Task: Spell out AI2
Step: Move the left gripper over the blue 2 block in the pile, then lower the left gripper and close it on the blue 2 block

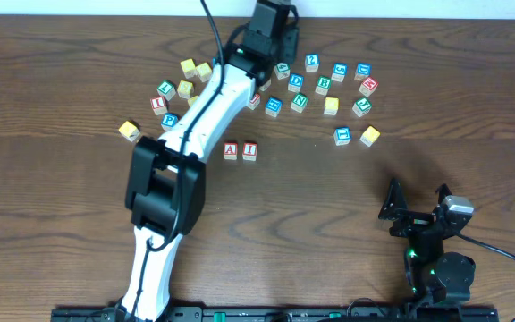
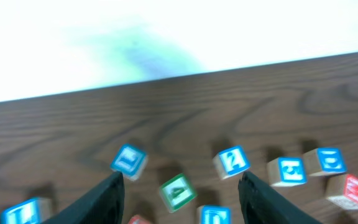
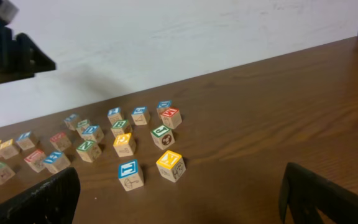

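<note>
Next, my left gripper moves across to the blue 2 block (image 1: 312,62) before it lowers, because its fingers line up with the green block (image 2: 178,191), next to the blue 2 block.
The red A block (image 1: 231,150) and the red I block (image 1: 249,150) stand side by side mid-table. The blue 2 block (image 1: 312,62) sits in the back cluster; it also shows in the left wrist view (image 2: 232,160), just inside the right finger. My left gripper (image 1: 274,55) is open and empty above that cluster (image 2: 180,186), with a green block (image 2: 178,191) between its fingers. My right gripper (image 1: 416,215) is open and empty near the front right (image 3: 179,199).
Several loose letter blocks lie across the back, among them a yellow block (image 1: 130,131) at the left and a blue block (image 1: 342,136) and a yellow block (image 1: 370,135) at the right. The left arm (image 1: 199,125) stretches over the table's left-middle.
</note>
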Controlling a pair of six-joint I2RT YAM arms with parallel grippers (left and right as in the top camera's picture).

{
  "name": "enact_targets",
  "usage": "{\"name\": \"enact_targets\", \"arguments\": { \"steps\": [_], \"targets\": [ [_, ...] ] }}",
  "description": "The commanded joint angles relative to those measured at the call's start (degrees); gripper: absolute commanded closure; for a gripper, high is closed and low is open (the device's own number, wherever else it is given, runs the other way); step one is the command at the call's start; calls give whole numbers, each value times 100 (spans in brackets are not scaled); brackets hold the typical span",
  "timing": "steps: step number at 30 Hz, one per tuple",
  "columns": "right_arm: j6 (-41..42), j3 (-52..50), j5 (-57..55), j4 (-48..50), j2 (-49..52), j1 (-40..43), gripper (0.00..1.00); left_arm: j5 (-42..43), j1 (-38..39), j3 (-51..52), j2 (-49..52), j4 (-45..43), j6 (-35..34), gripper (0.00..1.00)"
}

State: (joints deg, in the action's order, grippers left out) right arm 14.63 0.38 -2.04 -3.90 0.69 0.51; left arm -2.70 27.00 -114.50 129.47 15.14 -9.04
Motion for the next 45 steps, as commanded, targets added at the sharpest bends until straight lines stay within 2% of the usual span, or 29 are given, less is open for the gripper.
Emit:
{"name": "enact_targets", "arguments": {
  "steps": [1,3,9,11,19,30,45],
  "targets": [
    [33,-9,9,-17,-35,26,1,57,157,-345,590,-101,-232,42],
    [33,-9,9,-17,-35,26,1,57,234,-839,933,114,-236,42],
    [33,-9,9,-17,-35,26,1,55,396,-3204,1941,1611,-197,42],
    [33,-9,9,-17,-35,26,1,57,402,-3499,2015,1779,-203,42],
    [33,-9,9,-17,-35,26,1,92,485,-3519,2225,1985,-107,43],
    [33,-9,9,-20,-35,26,1,-188,555,-3519,2903,1611,-205,46],
    [33,-9,9,-17,-35,26,1,-256,555,-3480,2955,1209,-225,46]
  ]
}}
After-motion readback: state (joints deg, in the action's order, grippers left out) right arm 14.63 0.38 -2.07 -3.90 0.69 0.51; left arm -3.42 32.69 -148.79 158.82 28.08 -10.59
